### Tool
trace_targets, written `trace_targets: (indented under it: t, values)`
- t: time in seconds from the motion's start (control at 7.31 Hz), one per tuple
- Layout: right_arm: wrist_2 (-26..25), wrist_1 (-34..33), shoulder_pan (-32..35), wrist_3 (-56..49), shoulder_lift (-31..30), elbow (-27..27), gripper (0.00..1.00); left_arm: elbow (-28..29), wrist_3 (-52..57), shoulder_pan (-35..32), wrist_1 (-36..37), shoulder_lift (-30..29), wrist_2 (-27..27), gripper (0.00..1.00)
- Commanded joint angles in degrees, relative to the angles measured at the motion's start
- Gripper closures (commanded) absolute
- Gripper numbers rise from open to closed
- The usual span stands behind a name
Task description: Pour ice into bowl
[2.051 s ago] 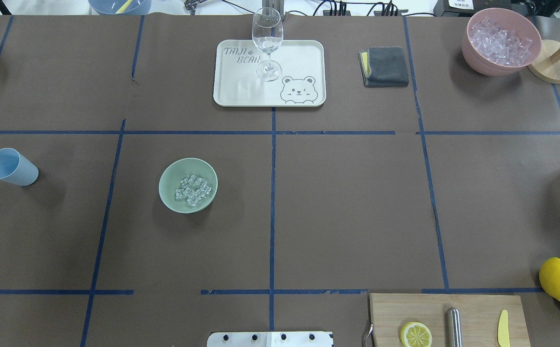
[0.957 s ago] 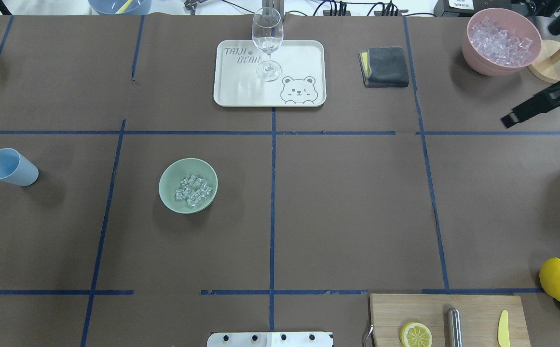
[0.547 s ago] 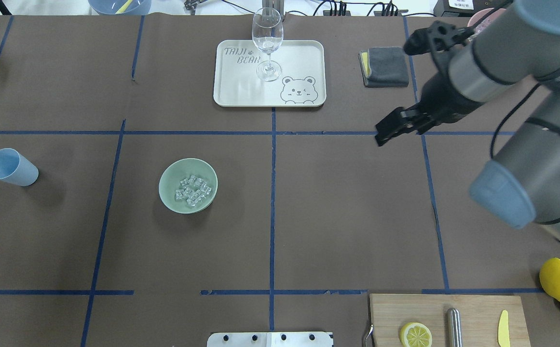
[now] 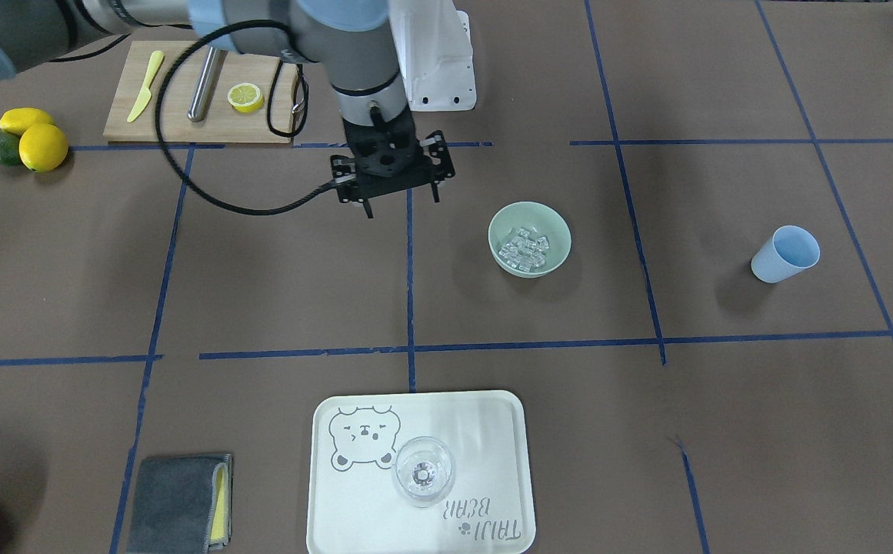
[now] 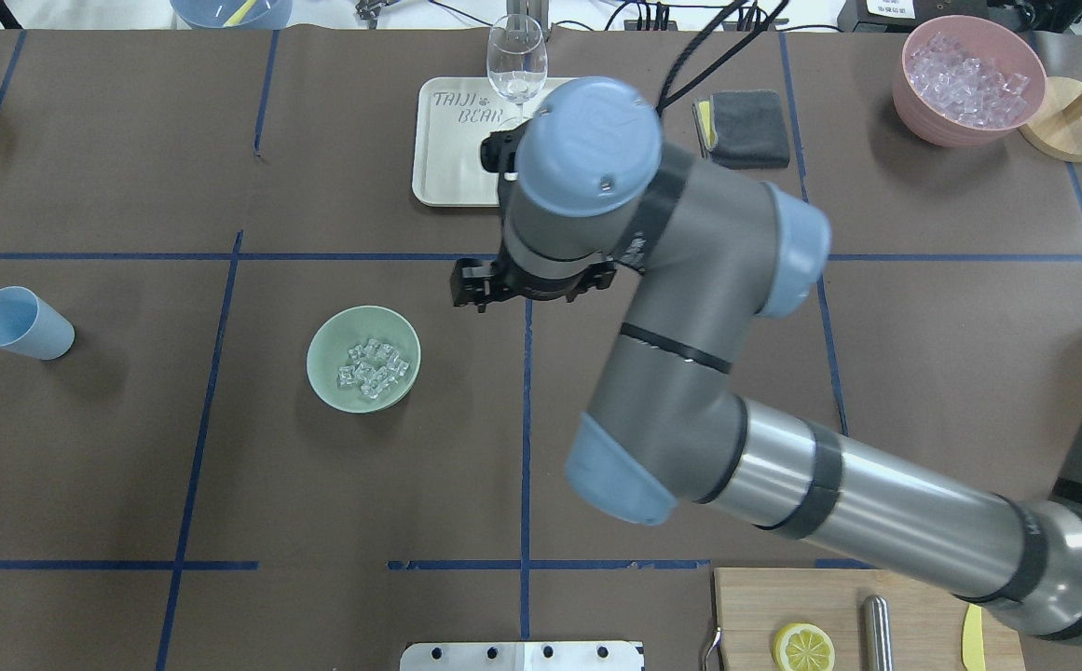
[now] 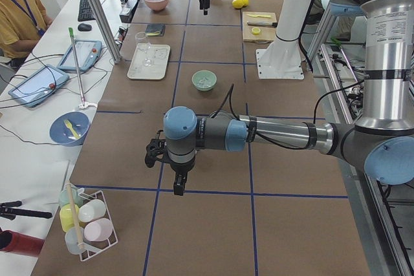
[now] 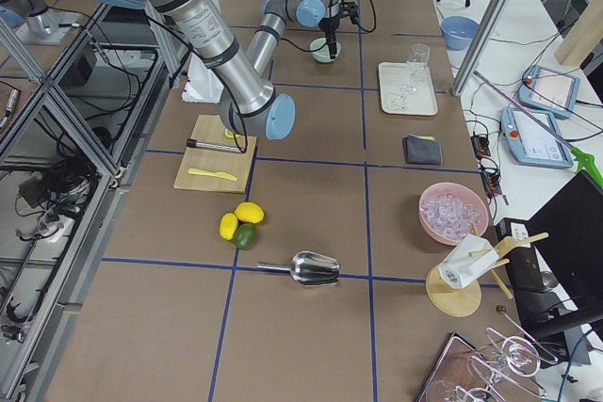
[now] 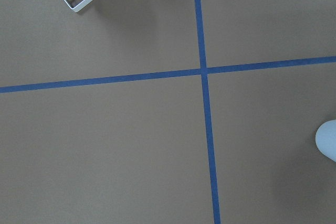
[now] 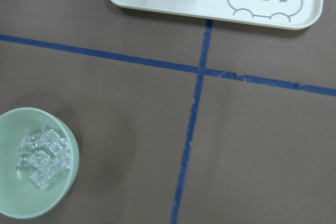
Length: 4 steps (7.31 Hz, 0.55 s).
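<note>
The ice point(image 4: 524, 250) sits low, below the mint-green bowl's rim point(image 4: 531, 203). It will come along inside when I carry the bowl by its edge.
The mint-green bowl point(image 5: 320, 342) stands left of centre and holds a small heap of clear ice point(image 5: 372, 366). Both also show in the front view, the bowl point(image 4: 494, 231) with its ice point(image 4: 524, 248), and in the right wrist view's lower left corner point(image 9: 65, 195). My right gripper point(image 4: 402, 204) hangs above the table beside the bowl, apart from it. It looks open and empty. The blue cup point(image 5: 20, 323) stands upright and empty at the far left. My left gripper point(image 6: 178, 187) shows only in the exterior left view; I cannot tell its state.
A white tray point(image 5: 438, 177) with a wine glass point(image 5: 515, 65) sits at the back centre, with a grey cloth point(image 5: 746, 128) and a pink bowl of ice point(image 5: 967, 79) to its right. A cutting board point(image 4: 177, 115) holds a lemon half and a knife. Loose lemons point(image 4: 34, 138) lie beside it.
My right arm swept in from the table's right edge to the centre and now hangs just right of the bowl. The bowl, ice and cup have not moved.
</note>
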Motion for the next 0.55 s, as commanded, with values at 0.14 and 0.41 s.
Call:
trace_targets:
  t: [0.14,0.41]
  values:
    - [-5.68,19.82,-4.56,7.45,10.11,-25.52,0.0,0.13,0.0,0.0,-0.64,-0.03,0.0,0.0]
    - [-5.69,19.67,-6.05,7.81,9.33,-25.73,0.0,0.21,0.0,0.09,-0.73,-0.12,0.0,0.0]
